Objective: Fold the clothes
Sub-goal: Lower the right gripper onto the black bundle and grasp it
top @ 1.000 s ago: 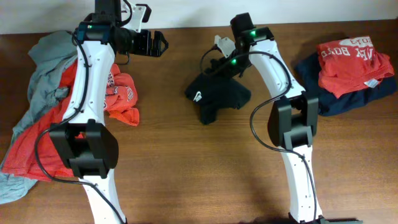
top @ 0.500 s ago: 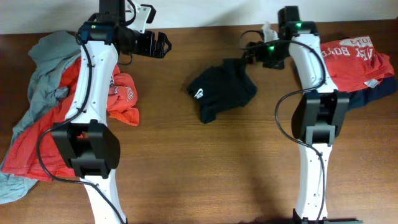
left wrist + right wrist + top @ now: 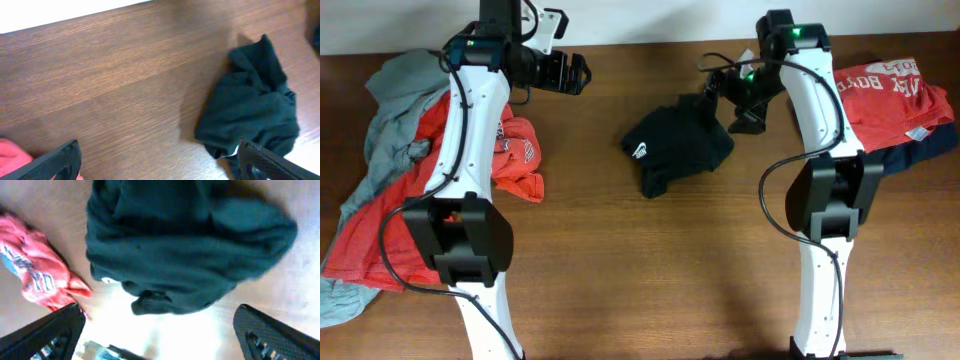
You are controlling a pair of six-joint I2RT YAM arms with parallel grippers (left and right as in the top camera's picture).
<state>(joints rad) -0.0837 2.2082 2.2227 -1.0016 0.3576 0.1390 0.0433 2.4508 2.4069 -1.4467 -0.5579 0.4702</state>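
Observation:
Clear wood [image 3: 187,115] surrounds the crumpled black garment [image 3: 246,107]. When I lift it, the whole heap will come away together and leave its spot empty.
A crumpled black garment [image 3: 675,148] lies in a heap on the wooden table [image 3: 620,270], mid-back. My right gripper [image 3: 732,100] hovers open just off its upper right edge. In the right wrist view the black garment [image 3: 185,245] fills the top, and nothing sits between the fingers [image 3: 275,332]. My left gripper [image 3: 582,73] stands open above bare wood at the back left, well apart from the heap. The left wrist view shows the black garment [image 3: 255,110] ahead to the right. A pile of grey and red clothes [image 3: 400,170] covers the far left.
A folded red shirt [image 3: 890,100] rests on a navy garment [image 3: 880,160] at the far right. A red printed garment [image 3: 515,155] spills out of the left pile. The table's back edge meets a white wall [image 3: 640,20].
My right gripper opened and let go of the black garment after pulling it to the right. The gripper now hangs beside the heap's right edge. The left arm barely moved.

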